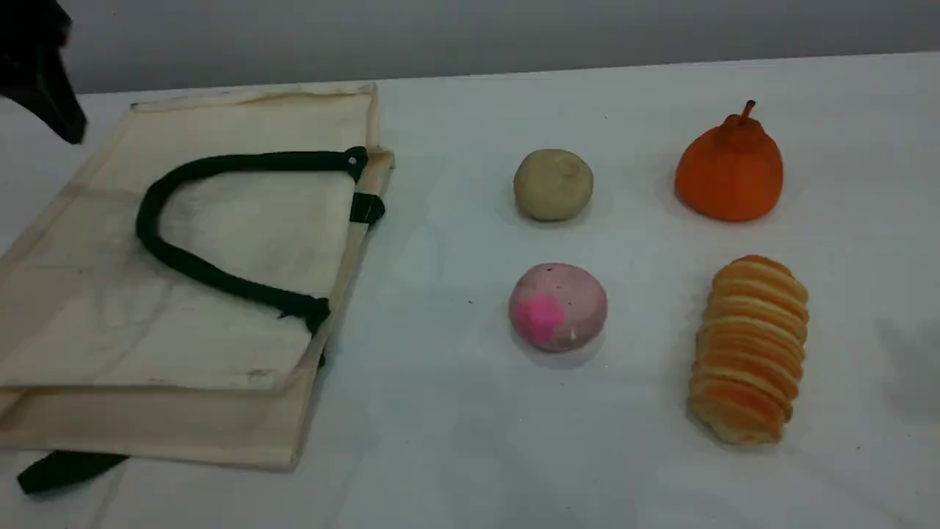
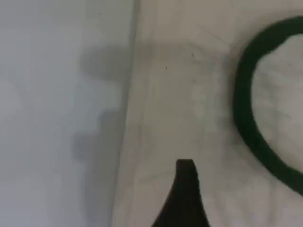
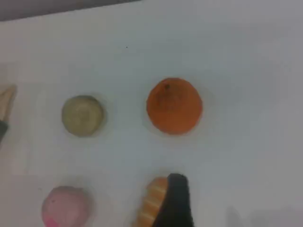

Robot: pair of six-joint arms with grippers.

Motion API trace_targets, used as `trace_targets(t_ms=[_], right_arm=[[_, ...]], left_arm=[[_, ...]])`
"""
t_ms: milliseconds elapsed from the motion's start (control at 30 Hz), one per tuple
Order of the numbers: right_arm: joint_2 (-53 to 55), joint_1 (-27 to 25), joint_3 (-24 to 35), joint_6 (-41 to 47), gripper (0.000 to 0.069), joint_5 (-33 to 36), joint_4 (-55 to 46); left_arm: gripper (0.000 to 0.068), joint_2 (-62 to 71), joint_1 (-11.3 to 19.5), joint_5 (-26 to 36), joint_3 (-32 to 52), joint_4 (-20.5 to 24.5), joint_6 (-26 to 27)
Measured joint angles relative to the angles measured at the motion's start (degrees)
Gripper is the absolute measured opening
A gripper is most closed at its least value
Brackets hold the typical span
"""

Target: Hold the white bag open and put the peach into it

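Note:
The green handle is fixed to the white bag's top side [image 1: 355,162] alone, so the white bag's opening [image 1: 344,273] will gape wide when I lift the handle.
The white bag [image 1: 220,308] lies flat and closed at the table's left, its mouth edge facing the foods. One dark green rope handle [image 1: 145,220] loops over its top face. The peach [image 1: 558,306], pinkish with a magenta patch, rests to the right of the bag, untouched. My left gripper [image 1: 40,73] hangs above the bag's far left corner. Its wrist view shows one dark fingertip [image 2: 184,189] over cream canvas [image 2: 180,104] beside the handle [image 2: 244,109]. My right gripper's fingertip [image 3: 176,198] hovers over the food area with the peach [image 3: 65,207] at lower left. Both grippers are open and hold nothing.
A beige ball [image 1: 553,184] sits behind the peach. An orange stemmed pear-shaped fruit [image 1: 730,174] stands at the far right. A ridged golden bread roll [image 1: 749,349] lies in front of it, under the right fingertip. A green strap end [image 1: 66,470] pokes out below the bag.

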Motion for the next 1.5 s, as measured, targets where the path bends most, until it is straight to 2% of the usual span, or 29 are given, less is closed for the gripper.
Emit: trace_targets(t_ms=[500,667,833,1267,1400,1500], right_arm=[[0.18,0.0,0.0,-1.08,0.0579,-0.76,0.64],[1.27,0.0,0.0,-1.08,0.0579,-0.76,0.87],[1.81,0.0,0.0,-1.09,0.0578,-0.76,0.87],[1.99,0.0,0.0,-1.04,0.0577,-0.75,1.09],[1.99,0.0,0.0,-1.04,0.0577,-0.8,1.09],[1.99,0.0,0.0,-1.04,0.0577,-0.82,1.09]], left_arm=[[0.0555,12.24,-0.1,-1.41,-7.2,-0.23,1.38],[0.0555,14.32,-1.57,-1.73,-8.84,-0.38,1.38],[0.0555,15.43,-2.89,-4.21,-8.84,-0.38,1.32],[0.0555,19.19,-2.88,-6.02,-8.84,-0.25,1.15],[0.0517,19.31,-2.88,-6.28,-8.79,-0.25,1.2],[0.0435,19.31,-2.88,-6.28,-8.79,-0.25,1.26]])
